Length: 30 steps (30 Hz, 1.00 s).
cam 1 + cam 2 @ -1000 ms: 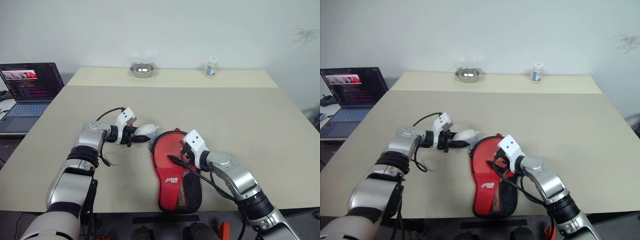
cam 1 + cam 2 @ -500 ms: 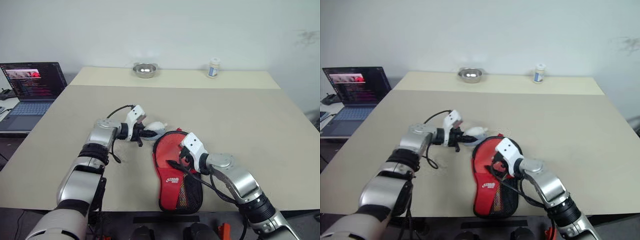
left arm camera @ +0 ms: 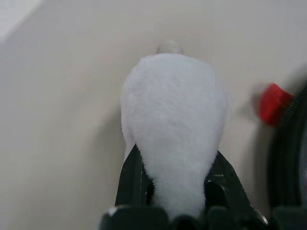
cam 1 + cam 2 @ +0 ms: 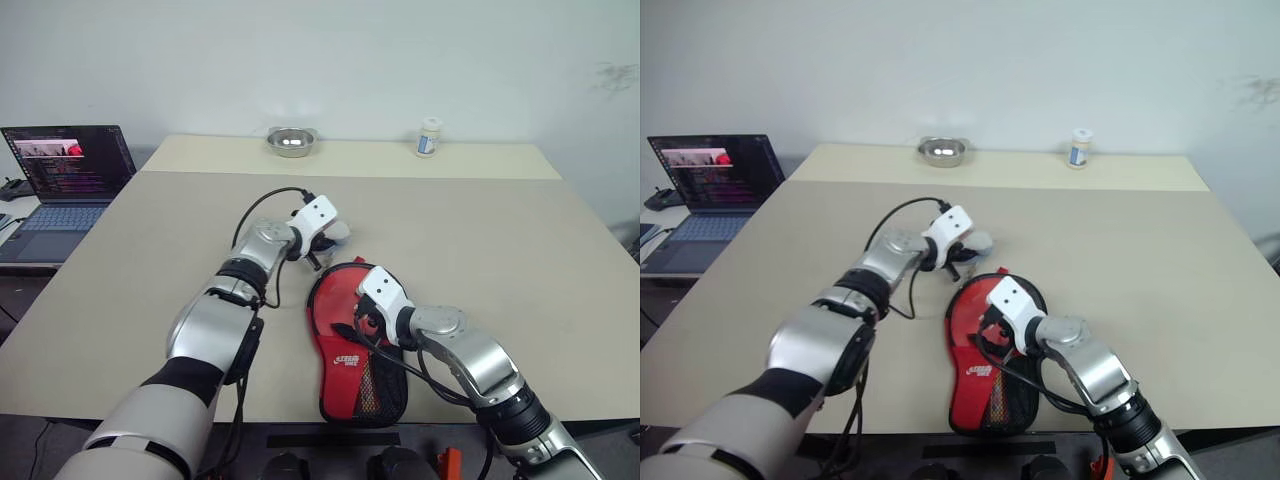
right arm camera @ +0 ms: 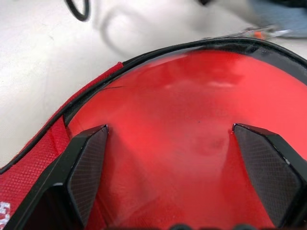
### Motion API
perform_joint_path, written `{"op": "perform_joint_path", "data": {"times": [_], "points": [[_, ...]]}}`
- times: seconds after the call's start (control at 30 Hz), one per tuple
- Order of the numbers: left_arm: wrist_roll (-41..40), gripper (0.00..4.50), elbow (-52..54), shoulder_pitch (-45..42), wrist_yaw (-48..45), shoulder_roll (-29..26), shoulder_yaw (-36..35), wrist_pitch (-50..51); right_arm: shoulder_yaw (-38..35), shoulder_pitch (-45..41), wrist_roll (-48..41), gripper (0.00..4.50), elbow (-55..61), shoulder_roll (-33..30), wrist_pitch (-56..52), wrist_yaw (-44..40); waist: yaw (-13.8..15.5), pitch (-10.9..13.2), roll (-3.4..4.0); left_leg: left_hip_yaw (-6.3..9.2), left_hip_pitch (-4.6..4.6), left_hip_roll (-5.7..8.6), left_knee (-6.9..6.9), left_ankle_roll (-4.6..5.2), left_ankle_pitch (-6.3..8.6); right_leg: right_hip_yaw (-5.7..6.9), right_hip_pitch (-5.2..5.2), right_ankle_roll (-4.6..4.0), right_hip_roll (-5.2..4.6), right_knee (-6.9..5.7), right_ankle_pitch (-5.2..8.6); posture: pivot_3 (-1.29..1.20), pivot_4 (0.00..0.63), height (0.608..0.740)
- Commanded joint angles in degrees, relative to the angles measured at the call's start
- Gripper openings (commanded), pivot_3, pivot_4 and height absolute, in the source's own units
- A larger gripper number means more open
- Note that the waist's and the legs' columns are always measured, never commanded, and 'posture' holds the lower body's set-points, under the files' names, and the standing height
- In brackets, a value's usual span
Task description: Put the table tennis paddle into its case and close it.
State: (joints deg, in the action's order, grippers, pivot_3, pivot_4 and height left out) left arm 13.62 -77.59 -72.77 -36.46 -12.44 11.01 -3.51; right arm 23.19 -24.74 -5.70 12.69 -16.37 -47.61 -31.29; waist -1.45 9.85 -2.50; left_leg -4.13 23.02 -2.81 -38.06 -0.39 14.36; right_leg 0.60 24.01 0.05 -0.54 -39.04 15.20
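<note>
The paddle is inside the case's edging, so my left gripper should go on moving the white fluffy thing around the round end until it gets to the mesh side.
The case lies near the table's front edge, red logo face and black mesh up, its round end open. Inside that opening shows the smooth red face of the table tennis paddle, ringed by the case's black edging; its handle is hidden. My right gripper hovers just over that red face, fingers spread open with nothing between them. My left gripper is just beyond the case's round end, shut on a white fluffy thing. Whether that thing is tied to the case I cannot tell.
A laptop stands open at the far left. At the back of the table sit a metal bowl and a small white bottle. The table's front edge runs close under the case.
My left gripper has carried the white fluffy thing to the right and away from me, up to the case's round end, rolling as it went. The right gripper has stayed put.
</note>
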Motion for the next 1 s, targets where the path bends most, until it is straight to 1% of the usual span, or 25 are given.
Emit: {"op": "perform_joint_path", "data": {"times": [0.03,0.17,0.23,0.33,0.47,0.57,0.7,0.83,0.9,0.93,1.0], "points": [[1.9,0.3,0.3,-4.6,5.2,3.7,0.3,-3.1,3.2,3.2,0.5,4.5,-2.2,-1.2,-5.0,-0.2,0.0,0.0,-0.01,0.0,0.0,0.02,0.01,0.0,0.0,0.0,0.0,0.01,-0.07,0.0,0.0,0.0,0.15,0.74],[4.1,0.29,-0.3,-6.2,7.9,8.3,0.7,-4.2,3.6,4.0,0.4,4.5,-0.9,-1.2,-6.1,0.1,-0.1,0.0,-0.01,-0.04,0.0,0.14,0.04,0.0,0.0,0.0,-0.02,0.09,-0.24,0.02,0.03,0.0,0.15,0.74],[4.6,0.29,-0.5,-7.0,8.9,11.8,0.7,-4.4,3.6,4.4,0.4,4.5,-0.3,-1.1,-6.7,0.3,-0.1,0.0,-0.01,-0.03,0.0,0.16,0.04,0.0,0.0,0.0,-0.02,0.11,-0.26,0.02,0.04,0.0,0.15,0.74],[5.3,0.29,-0.7,-7.5,9.4,14.3,0.5,-4.7,3.6,4.7,0.3,4.5,0.3,-1.0,-7.2,0.6,0.0,0.0,-0.01,0.0,0.01,0.19,0.04,0.0,0.0,0.03,-0.04,0.12,-0.27,0.02,0.04,0.0,0.15,0.74],[4.0,0.29,-0.4,-9.0,7.1,21.7,-0.7,-5.1,3.8,4.8,0.1,4.5,1.0,-0.4,-8.2,1.4,0.1,0.0,-0.01,0.02,0.01,0.21,0.04,0.0,0.0,0.04,-0.05,0.14,-0.28,0.04,0.05,0.0,0.15,0.74],[3.2,0.29,-0.2,-9.0,4.0,25.5,-1.3,-5.4,3.7,4.9,0.1,4.5,1.1,-0.2,-8.4,1.9,-0.1,-0.1,0.11,0.02,0.01,0.25,0.05,0.01,0.01,0.04,-0.08,0.17,-0.29,0.06,0.07,0.0,0.15,0.74],[2.5,0.29,0.0,-8.0,0.1,28.1,-1.6,-5.1,3.1,4.7,-0.1,4.5,1.2,0.0,-8.6,2.3,0.0,-0.1,0.18,0.12,-0.02,0.23,0.06,0.01,0.0,0.12,-0.13,0.17,-0.29,0.04,0.07,0.0,0.15,0.74],[3.1,0.29,0.0,-7.1,-1.8,28.0,-1.0,-4.9,2.7,4.3,-0.3,4.5,1.1,0.3,-8.6,2.5,0.0,-0.1,0.2,0.14,-0.07,0.25,0.05,0.01,0.0,0.14,-0.24,0.18,-0.29,0.09,0.08,0.0,0.15,0.74],[3.1,1.02,0.0,-6.7,-2.6,27.4,-1.0,-4.5,2.8,4.1,-0.3,4.5,0.9,0.5,-8.4,2.6,0.0,-0.1,0.2,0.15,-0.08,0.25,0.05,0.01,0.0,0.14,-0.25,0.18,-0.3,0.09,0.08,0.0,0.15,0.74],[3.1,1.27,0.0,-6.6,-2.9,27.3,-1.1,-4.3,2.8,4.1,-0.3,4.5,0.8,0.5,-8.3,2.6,0.0,-0.1,0.2,0.15,-0.08,0.25,0.05,0.01,0.0,0.14,-0.26,0.18,-0.3,0.08,0.08,0.0,0.15,0.74],[3.4,1.97,0.0,-6.4,-3.1,26.7,-0.9,-4.3,2.8,4.0,-0.3,4.5,0.5,0.6,-8.1,2.6,0.0,-0.1,0.2,0.17,-0.09,0.25,0.05,0.01,0.0,0.16,-0.26,0.18,-0.29,0.09,0.08,0.0,0.15,0.74]]}}
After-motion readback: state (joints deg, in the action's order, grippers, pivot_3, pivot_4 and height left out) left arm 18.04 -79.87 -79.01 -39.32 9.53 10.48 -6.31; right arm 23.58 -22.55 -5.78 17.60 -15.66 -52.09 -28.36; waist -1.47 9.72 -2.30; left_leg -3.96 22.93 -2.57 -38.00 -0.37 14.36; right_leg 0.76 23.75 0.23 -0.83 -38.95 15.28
